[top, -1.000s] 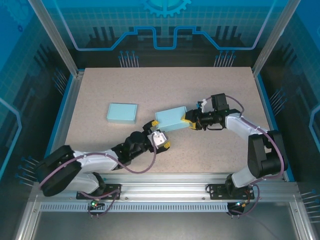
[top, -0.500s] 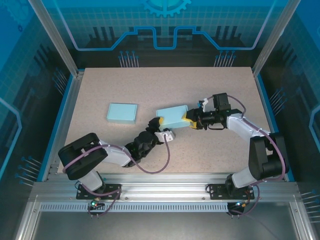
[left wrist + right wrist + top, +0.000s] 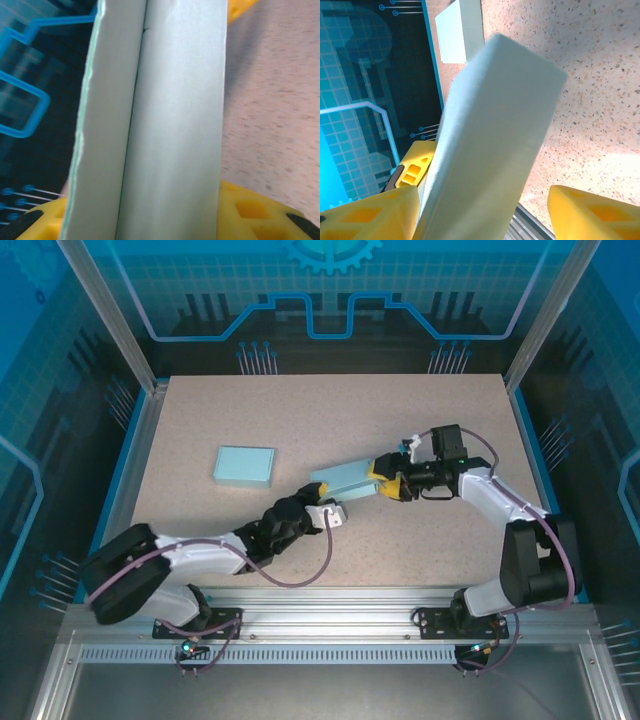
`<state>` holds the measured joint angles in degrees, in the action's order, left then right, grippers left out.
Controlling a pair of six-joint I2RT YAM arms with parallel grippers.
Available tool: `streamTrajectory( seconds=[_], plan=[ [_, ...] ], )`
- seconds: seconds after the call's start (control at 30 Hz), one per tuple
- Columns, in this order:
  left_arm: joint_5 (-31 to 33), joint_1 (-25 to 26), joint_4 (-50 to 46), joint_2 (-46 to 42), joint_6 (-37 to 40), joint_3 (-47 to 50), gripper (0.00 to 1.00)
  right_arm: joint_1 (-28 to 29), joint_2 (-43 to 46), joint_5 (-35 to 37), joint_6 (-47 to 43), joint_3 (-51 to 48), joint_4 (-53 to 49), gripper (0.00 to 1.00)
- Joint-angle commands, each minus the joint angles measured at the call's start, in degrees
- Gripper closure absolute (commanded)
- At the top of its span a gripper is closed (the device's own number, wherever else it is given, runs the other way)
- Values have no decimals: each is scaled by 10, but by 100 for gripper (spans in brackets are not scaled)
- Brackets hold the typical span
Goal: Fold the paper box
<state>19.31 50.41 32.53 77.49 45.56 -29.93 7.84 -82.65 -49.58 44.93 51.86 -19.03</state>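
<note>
The paper box hangs at a tilt with the robot's left gripper closed across its body [image 3: 348,477], so the robot should put it down upright and then move the left gripper to its end [image 3: 314,476].
A light blue paper box [image 3: 345,476] hangs tilted above the table's middle, between my two grippers. At its near-left end my left gripper [image 3: 321,499] is shut on it. In the left wrist view the paper box [image 3: 170,125] spans the whole gap of the left gripper [image 3: 150,222], touching both yellow fingertips [image 3: 255,215]. My right gripper [image 3: 379,479] sits at the box's right end. In the right wrist view that gripper [image 3: 480,215] is open: the paper box [image 3: 495,135] leans on the left finger, and bare table shows before the right fingertip [image 3: 592,212].
A second light blue box [image 3: 245,466] lies flat on the speckled table [image 3: 330,410] to the left, and it also shows at the top of the right wrist view [image 3: 457,32]. Blue-lit walls and metal posts ring the table.
My left gripper moved up to the box's near end and closed on it. The right gripper's jaws have widened off the box. The box now tilts more.
</note>
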Motion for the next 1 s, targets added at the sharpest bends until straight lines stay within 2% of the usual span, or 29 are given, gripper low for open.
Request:
streamTrajectory(
  seconds=[0.0,0.13,0.33,0.5,0.73,0.8,0.9,0.97],
  plan=[
    [-104,-37,-247,-65,-123,-60,62,-37,30,21,-30,13,-48,30],
    [-189,-70,-390,-86,-170,-100,63,-61,65,59,-56,20,-75,30],
    [-293,-106,-507,-36,-197,-160,64,-60,94,102,-103,30,-105,31],
    [-347,-124,-538,28,-190,-198,64,-38,116,151,-185,53,-156,35],
    [-367,-150,-536,86,-163,-239,61,58,117,270,-280,74,-197,38],
    [-374,-157,-537,98,-159,-249,57,81,110,282,-295,74,-193,39],
    [-371,-160,-536,110,-153,-257,36,104,93,307,-309,75,-189,39],
    [-372,-160,-532,113,-150,-259,35,113,85,309,-318,78,-184,41]
  ],
)
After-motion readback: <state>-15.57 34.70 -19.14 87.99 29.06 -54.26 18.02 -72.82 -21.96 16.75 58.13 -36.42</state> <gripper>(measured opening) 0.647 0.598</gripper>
